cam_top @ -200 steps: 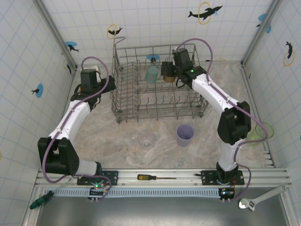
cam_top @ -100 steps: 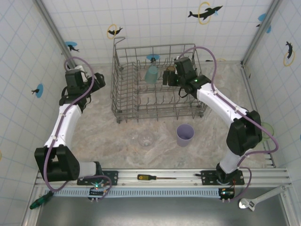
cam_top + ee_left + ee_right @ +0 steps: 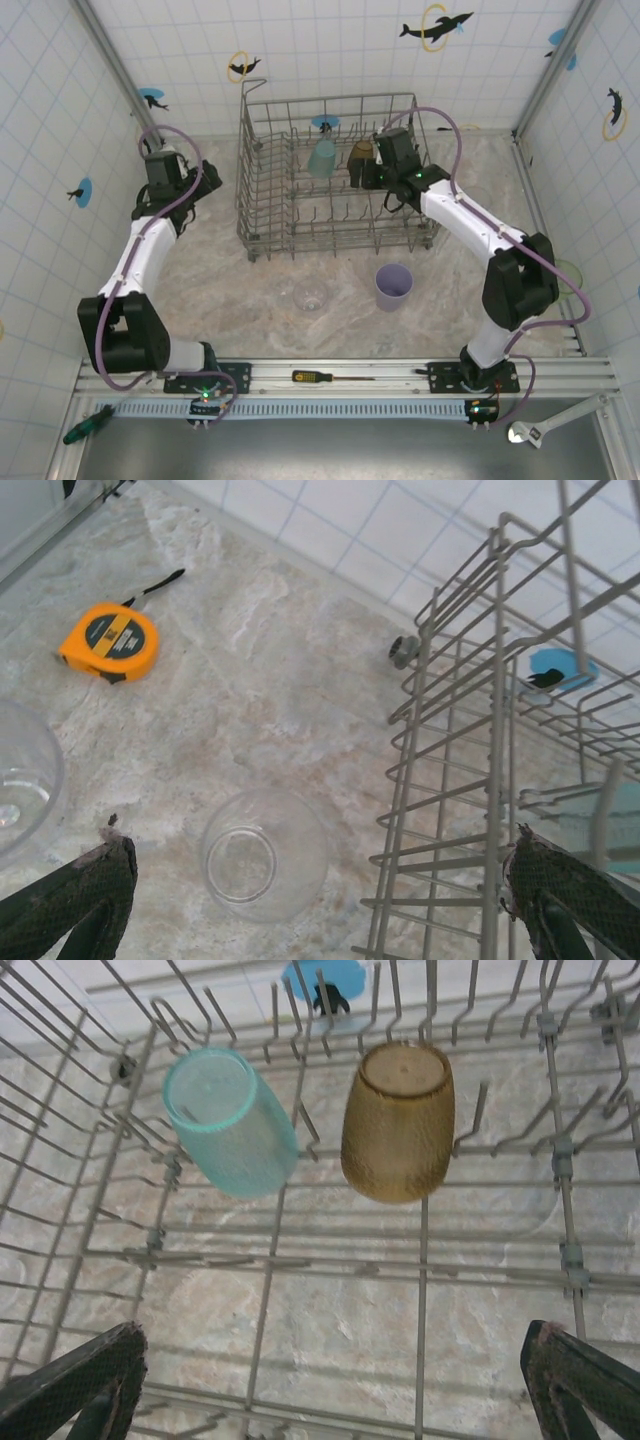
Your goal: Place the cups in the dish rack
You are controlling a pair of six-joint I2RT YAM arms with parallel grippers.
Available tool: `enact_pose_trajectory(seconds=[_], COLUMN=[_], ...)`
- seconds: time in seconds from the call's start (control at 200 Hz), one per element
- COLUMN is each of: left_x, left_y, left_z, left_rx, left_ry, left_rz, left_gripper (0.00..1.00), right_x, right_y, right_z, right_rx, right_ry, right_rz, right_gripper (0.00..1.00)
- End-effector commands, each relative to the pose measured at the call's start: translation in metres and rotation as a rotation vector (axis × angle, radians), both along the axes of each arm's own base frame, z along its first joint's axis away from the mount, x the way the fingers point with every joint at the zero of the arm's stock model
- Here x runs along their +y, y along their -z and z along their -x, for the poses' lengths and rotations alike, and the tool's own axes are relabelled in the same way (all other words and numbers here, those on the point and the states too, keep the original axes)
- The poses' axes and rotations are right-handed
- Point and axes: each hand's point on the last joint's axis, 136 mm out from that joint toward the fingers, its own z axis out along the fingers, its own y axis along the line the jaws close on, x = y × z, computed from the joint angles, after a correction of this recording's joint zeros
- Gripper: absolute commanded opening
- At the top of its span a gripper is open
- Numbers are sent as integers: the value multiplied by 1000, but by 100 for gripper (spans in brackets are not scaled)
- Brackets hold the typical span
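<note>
The clear cup (image 3: 265,855) by the dish rack is standing opening up, so my left gripper should keep going down until its fingers straddle that cup's rim (image 3: 228,904), and then close.
The grey wire dish rack (image 3: 270,190) stands at the back of the table. A teal cup (image 3: 230,1120) and an amber cup (image 3: 398,1120) rest side by side on its tines, also seen from above as the teal cup (image 3: 322,158) and amber cup (image 3: 360,152). My right gripper (image 3: 330,1390) hangs open over the rack floor (image 3: 420,1260), just short of both cups, nothing between its fingers. My left gripper (image 3: 320,910) is open above a clear cup (image 3: 262,852) beside the rack's left wall (image 3: 480,740). A lavender cup (image 3: 393,286) and a clear cup (image 3: 310,296) stand in front of the rack.
An orange tape measure (image 3: 110,642) lies near the left wall, and another clear cup (image 3: 20,780) sits at that view's left edge. A pale green cup (image 3: 565,275) stands at the far right behind my right arm. A screwdriver (image 3: 320,377) lies on the front rail.
My left arm has swung left and back, away from the rack toward the left wall. My right gripper has drawn back a little from the amber cup, which stays on the tines.
</note>
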Motion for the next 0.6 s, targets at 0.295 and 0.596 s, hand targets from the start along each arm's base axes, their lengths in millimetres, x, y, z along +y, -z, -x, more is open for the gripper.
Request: enact_pose_trajectory(seconds=[0.295, 0.596], left_x=[11, 12], left_y=[31, 62], left_z=[1, 5], left_rx=[133, 231], left_ry=[-147, -231], left_rz=[91, 160], left_gripper=[98, 98], right_x=[-20, -30], right_y=[13, 19], right_z=[5, 4], right_rx=[31, 41], right_ry=[-1, 23], right_rz=[-50, -75], right_gripper=[100, 100])
